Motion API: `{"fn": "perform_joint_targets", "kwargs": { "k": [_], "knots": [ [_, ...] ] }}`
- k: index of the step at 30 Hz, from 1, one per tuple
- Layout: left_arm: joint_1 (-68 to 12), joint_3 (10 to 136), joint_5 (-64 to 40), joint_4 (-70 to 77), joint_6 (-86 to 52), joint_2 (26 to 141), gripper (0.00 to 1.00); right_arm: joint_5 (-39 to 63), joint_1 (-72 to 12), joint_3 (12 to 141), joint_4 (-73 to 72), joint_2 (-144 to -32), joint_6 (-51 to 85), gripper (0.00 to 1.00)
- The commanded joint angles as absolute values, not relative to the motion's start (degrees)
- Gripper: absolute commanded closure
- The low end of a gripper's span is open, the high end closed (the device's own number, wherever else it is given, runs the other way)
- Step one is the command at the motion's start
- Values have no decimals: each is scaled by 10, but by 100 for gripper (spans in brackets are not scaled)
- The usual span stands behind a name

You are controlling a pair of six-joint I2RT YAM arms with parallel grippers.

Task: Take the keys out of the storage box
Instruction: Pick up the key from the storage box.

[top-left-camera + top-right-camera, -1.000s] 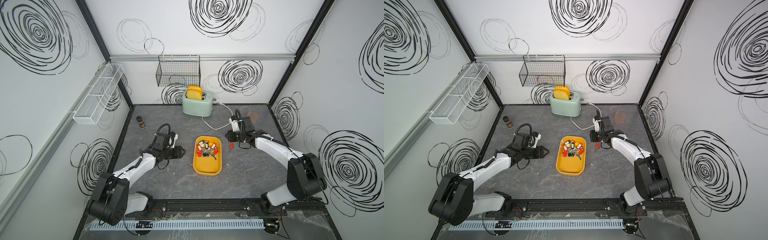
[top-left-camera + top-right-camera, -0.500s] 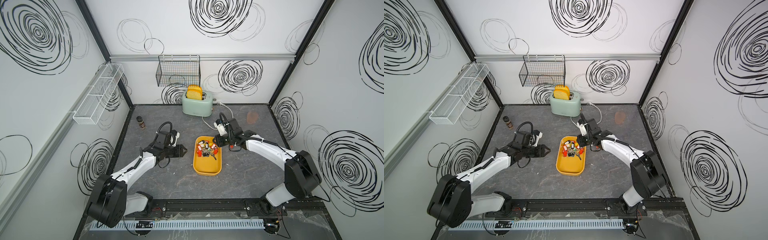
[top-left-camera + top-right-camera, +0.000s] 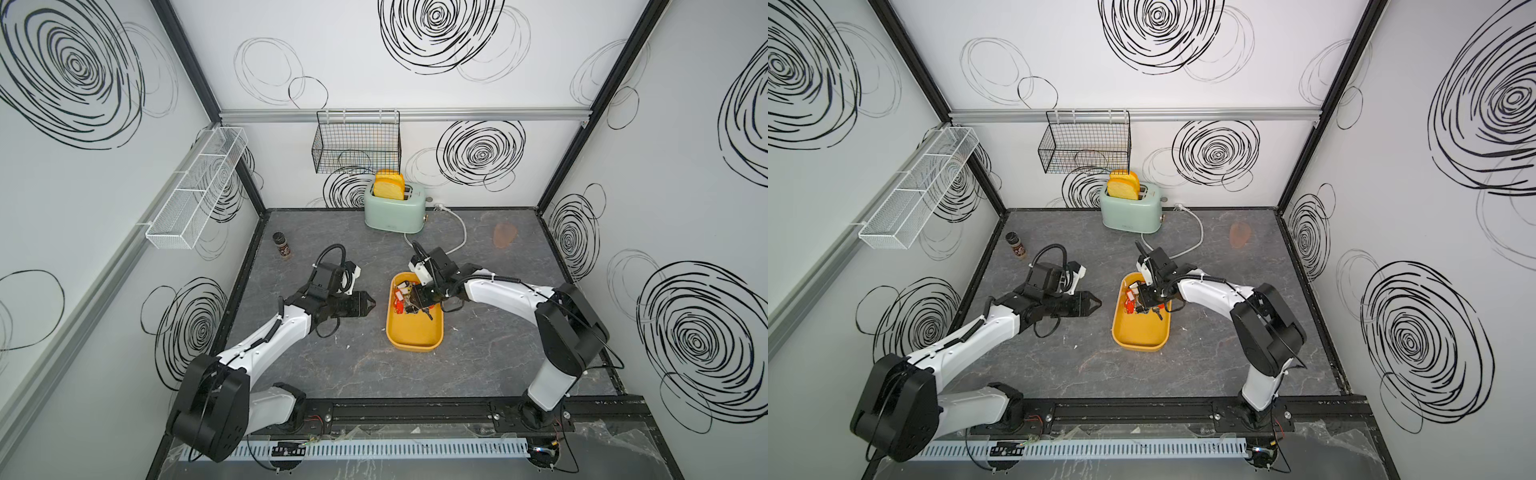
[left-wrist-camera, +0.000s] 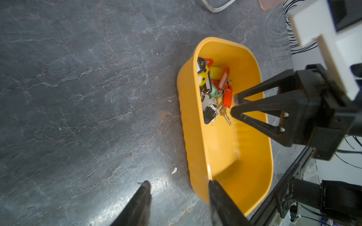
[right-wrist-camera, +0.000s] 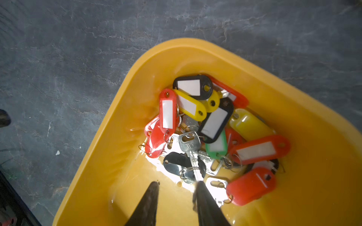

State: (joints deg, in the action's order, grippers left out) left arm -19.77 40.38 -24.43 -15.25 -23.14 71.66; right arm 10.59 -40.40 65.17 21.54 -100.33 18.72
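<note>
The metal ring on the nearest black tag (image 5: 175, 166) is uncovered and in line with the right gripper's open fingers, so the robot should keep lowering that gripper and close it around that ring (image 5: 189, 173).
The storage box (image 3: 415, 332) (image 3: 1140, 334) is a shallow yellow tray in the middle of the table. The keys (image 3: 404, 296) (image 5: 205, 127), silver on red, yellow, black and green tags, lie piled at its far end. My right gripper (image 3: 420, 300) (image 5: 177, 183) hangs open inside the box at the edge of the pile. Its fingertips (image 5: 199, 185) are still above the keys, and nothing sits between the two. My left gripper (image 3: 371, 305) (image 4: 179, 183) stands open over the table just left of the box (image 4: 225, 146), holding nothing.
A mint toaster (image 3: 395, 208) with toast stands at the back, its white cable (image 3: 459, 239) trailing behind the right arm. A spice jar (image 3: 281, 245) sits at the far left. A black wire basket (image 3: 357, 145) and a white mesh basket (image 3: 195, 195) hang on the walls.
My right gripper has swung left from beside the box to over the keys, and its jaws have widened. My left gripper has crept slightly toward the box.
</note>
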Motion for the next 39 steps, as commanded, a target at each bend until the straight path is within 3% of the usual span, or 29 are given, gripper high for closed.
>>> {"fn": "perform_joint_targets", "kwargs": {
  "k": [1,27,39],
  "knots": [
    [-200,410,-244,-150,-224,705,48,89,-413,670,242,-1023,206,63],
    [-200,403,-229,-151,-216,704,48,44,-436,707,266,-1093,210,67],
    [-199,404,-229,-144,-216,711,48,35,-436,718,279,-1083,204,88]
  ]
}}
